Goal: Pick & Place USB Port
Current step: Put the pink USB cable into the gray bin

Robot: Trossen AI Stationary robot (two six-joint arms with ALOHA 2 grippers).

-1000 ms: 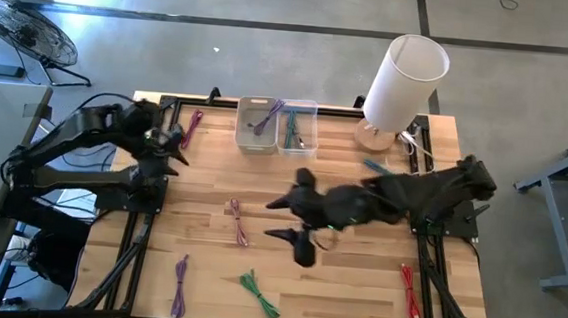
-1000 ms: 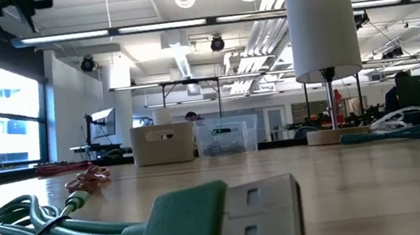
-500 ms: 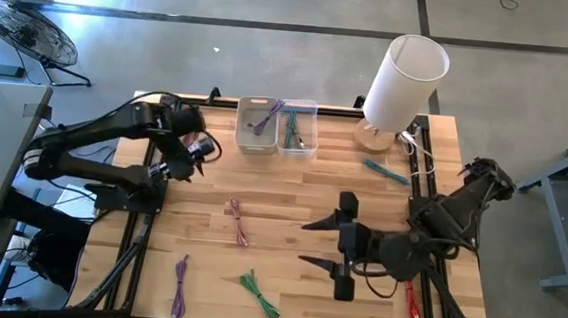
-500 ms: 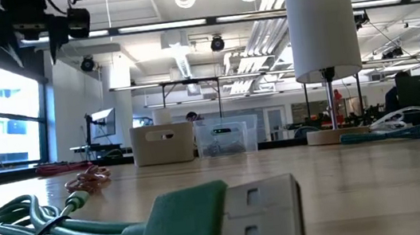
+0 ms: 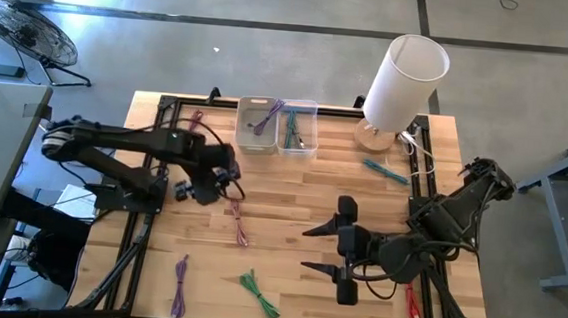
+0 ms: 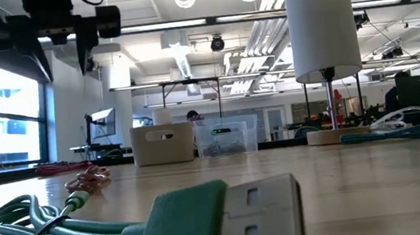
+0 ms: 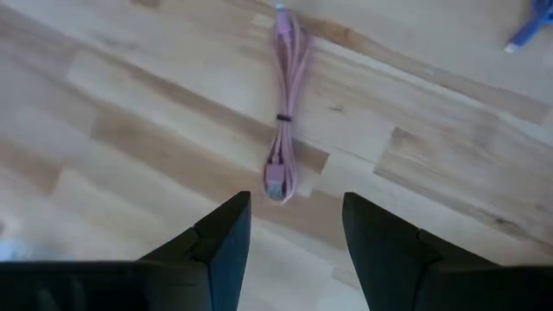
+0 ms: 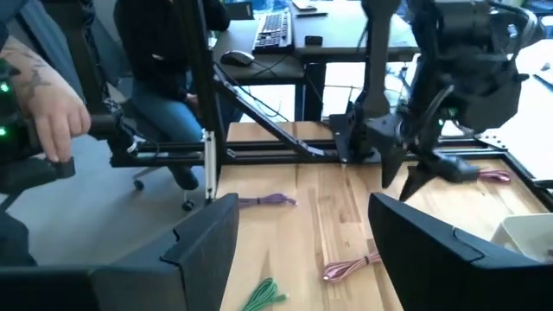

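Note:
A black tie (image 7: 284,117) holds the cable's parts tightly together at the middle, so the pink USB cable (image 5: 237,224) will stay in one bundle with its loops gathered when the robot lifts it.
A bundled pink USB cable (image 5: 238,221) lies flat on the wooden table (image 5: 361,200), left of its middle. It also shows in the left wrist view (image 7: 283,130). My left gripper (image 5: 224,183) hangs open above the table just to the far left of the cable's far end, touching nothing. In its wrist view (image 7: 294,233) the cable lies just beyond the fingertips. In the low view my left gripper (image 6: 66,59) is high at the left. My right gripper (image 5: 320,250) is open and empty over the table's near middle, pointing toward the left edge.
Two small bins (image 5: 276,126) with cables stand at the far edge, and a white lamp (image 5: 400,82) at the far right. Green (image 5: 260,293), purple (image 5: 180,284), red (image 5: 412,291) and blue (image 5: 386,169) cables lie about. A person (image 8: 52,112) is beyond the table's left side.
My left gripper has swung from the table's far left corner toward the middle and the near edge, to just beside the pink cable. My right gripper first drew back from the table's middle toward the near right and turned, then stayed still. No cable has moved.

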